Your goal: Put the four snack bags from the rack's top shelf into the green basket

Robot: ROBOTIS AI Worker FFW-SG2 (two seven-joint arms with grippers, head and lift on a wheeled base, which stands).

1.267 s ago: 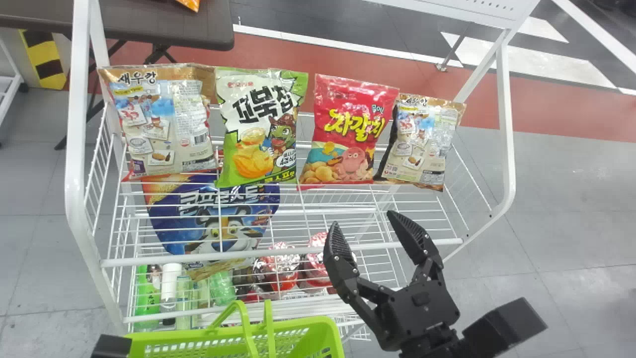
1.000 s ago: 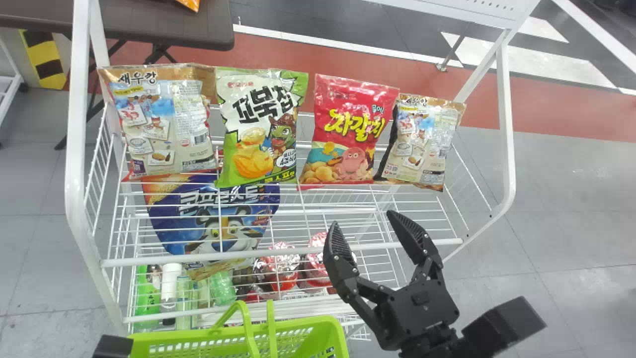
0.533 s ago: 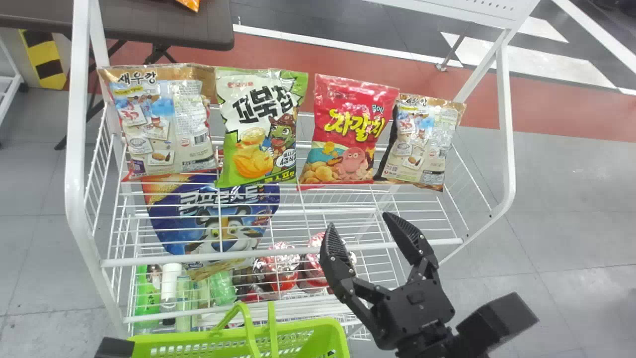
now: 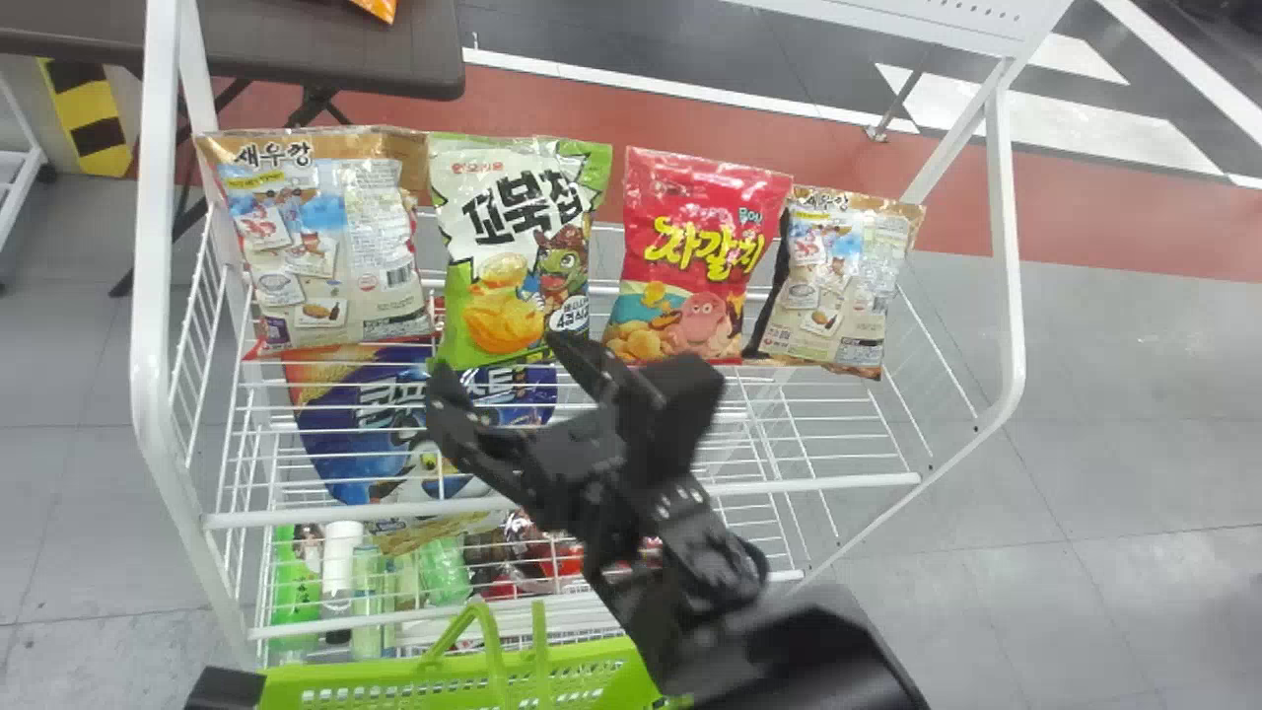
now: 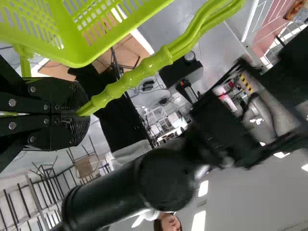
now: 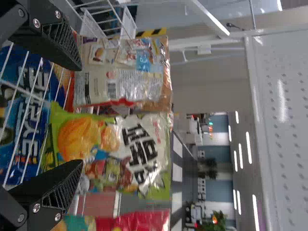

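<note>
The large tan bag's wrinkled front (image 4: 385,219) looks loose, so I expect the wrapper to pucker inward between the fingers of the robot's right gripper when the robot pulls the bag away.
My right gripper (image 4: 498,380) stands open just in front of the green-and-white bag (image 4: 518,247), near its lower edge. In the right wrist view, that bag (image 6: 115,149) lies beyond the right gripper's (image 6: 79,115) spread fingers. The large tan bag (image 4: 330,247) stands at the shelf's left; the red bag (image 4: 695,247) and a small tan bag (image 4: 838,276) stand to the right. At the bottom is the green basket (image 4: 473,680). In the left wrist view, my left gripper (image 5: 79,113) is shut on the basket's handle (image 5: 134,77).
White rack posts (image 4: 150,296) frame the shelf, with a front rail (image 4: 789,485) below the bags. A blue cereal bag (image 4: 335,434), bottles (image 4: 340,562) and red packages are on lower levels. A dark table (image 4: 325,49) stands behind at the left.
The right arm has swung left and forward, from the rack's front right to the green-and-white bag, its gripper remaining open. The four bags have kept their places.
</note>
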